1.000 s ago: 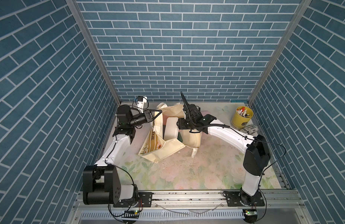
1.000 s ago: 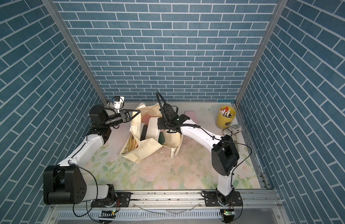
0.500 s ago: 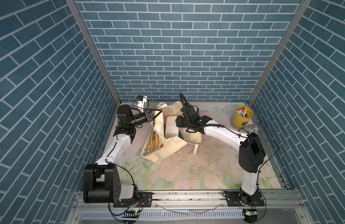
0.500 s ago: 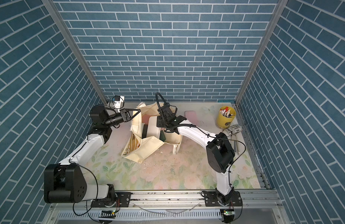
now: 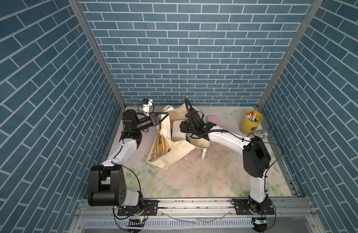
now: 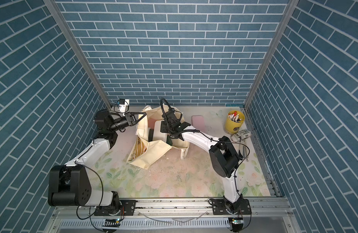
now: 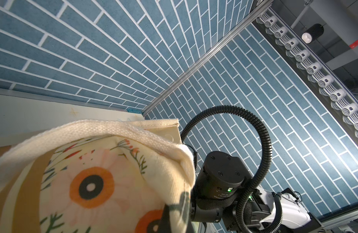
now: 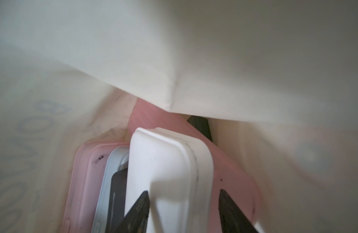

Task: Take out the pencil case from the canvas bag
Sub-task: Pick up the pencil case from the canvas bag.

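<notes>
My right gripper should keep reaching into the canvas bag, with its open fingers on both sides of the pencil case's narrow edge (image 8: 200, 174), until they close on the pencil case (image 5: 178, 132).
The cream canvas bag (image 5: 170, 149) with a floral print stands slumped at the middle of the floral mat, mouth held open. My left gripper (image 5: 163, 116) is shut on its upper rim and handle (image 7: 121, 129), holding that side up. A white hard pencil case (image 5: 177, 131) stands on end inside the bag. My right gripper (image 8: 183, 197) reaches into the mouth, open. Its two dark fingertips (image 8: 141, 203) sit either side of the pencil case (image 8: 168, 171), and a thin strip of pink shows between the case and one fingertip. In both top views the gripper's own body hides the right fingertips.
Pink flat items (image 8: 87, 173) and a dark slab lie in the bag beside the case. A pink flat case (image 5: 213, 121) lies on the mat behind the right arm. A yellow pen pot (image 5: 251, 122) and a printed roll (image 5: 259, 133) stand at the back right.
My right arm has pushed left and deeper into the bag's mouth until its fingers straddle the white case. The case, the bag and the left arm have shifted slightly.
</notes>
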Robot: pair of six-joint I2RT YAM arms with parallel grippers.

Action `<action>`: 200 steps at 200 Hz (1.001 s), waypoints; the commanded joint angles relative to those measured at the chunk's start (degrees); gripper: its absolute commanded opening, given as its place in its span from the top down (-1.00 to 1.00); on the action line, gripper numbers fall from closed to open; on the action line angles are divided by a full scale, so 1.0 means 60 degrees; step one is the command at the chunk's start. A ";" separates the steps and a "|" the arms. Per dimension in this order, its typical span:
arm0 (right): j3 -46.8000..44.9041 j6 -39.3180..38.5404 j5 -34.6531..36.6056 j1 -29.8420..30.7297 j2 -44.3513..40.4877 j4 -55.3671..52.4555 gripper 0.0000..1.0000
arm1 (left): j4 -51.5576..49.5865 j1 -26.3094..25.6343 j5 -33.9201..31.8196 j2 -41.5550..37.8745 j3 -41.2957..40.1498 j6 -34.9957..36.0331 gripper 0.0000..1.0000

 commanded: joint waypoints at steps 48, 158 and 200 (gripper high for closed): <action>-0.0808 0.0609 -0.1518 -0.0043 0.0146 0.2075 -0.08 | 0.1729 -0.0156 0.0560 -0.0065 0.0122 -0.0610 1.00; -0.0798 0.1625 -0.1730 -0.0084 0.0678 0.3020 -0.02 | 0.1341 -0.0238 0.0575 -0.0296 -0.0006 -0.0290 1.00; -0.0689 0.1664 -0.1635 -0.0098 0.0704 0.2900 0.15 | 0.1308 -0.0244 0.0582 -0.0308 -0.0047 -0.0264 1.00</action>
